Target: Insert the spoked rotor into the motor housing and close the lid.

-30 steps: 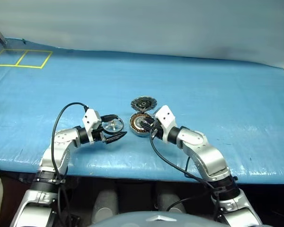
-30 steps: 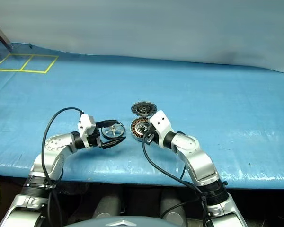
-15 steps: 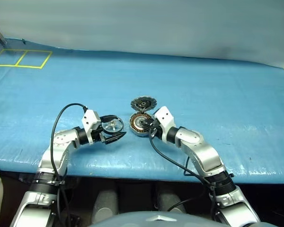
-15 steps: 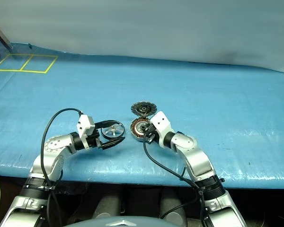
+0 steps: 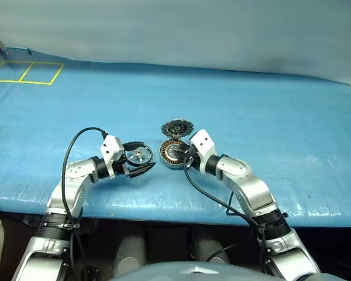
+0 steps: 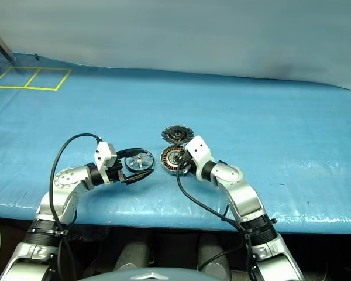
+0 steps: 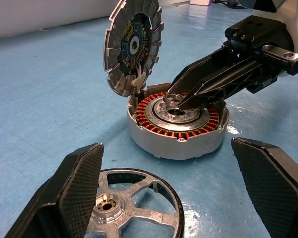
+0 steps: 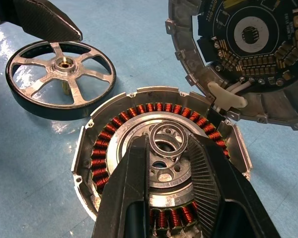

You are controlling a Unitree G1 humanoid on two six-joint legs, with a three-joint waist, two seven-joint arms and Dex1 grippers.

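My right gripper should open, close its fingers and push the silver hub ring [image 8: 168, 126] down, because the ring sits raised and tilted over the hub's hole [image 8: 165, 147].
The spoked rotor [image 5: 139, 156] lies flat on the blue table cover. My left gripper [image 5: 150, 155] is open and straddles it, one finger [image 7: 74, 188] on each side, without touching. Just to the right sits the motor housing [image 5: 172, 153], its copper windings [image 8: 104, 144] showing. The lid [image 5: 178, 127] stands tilted up at the housing's far edge, dark finned face towards the housing. My right gripper [image 5: 184, 155] reaches over the housing from the right, fingertips pinched on a small loose silver ring above its hub.
A blue tarp [image 5: 269, 117] covers the table, and its front edge [image 5: 164, 213] runs just below my arms. Yellow taped squares [image 5: 26, 72] mark the far left corner. A grey wall [image 5: 175, 29] closes the back.
The right arm's elbow has shifted slightly. Both grippers, the rotor, the housing and the lid stay where they were.
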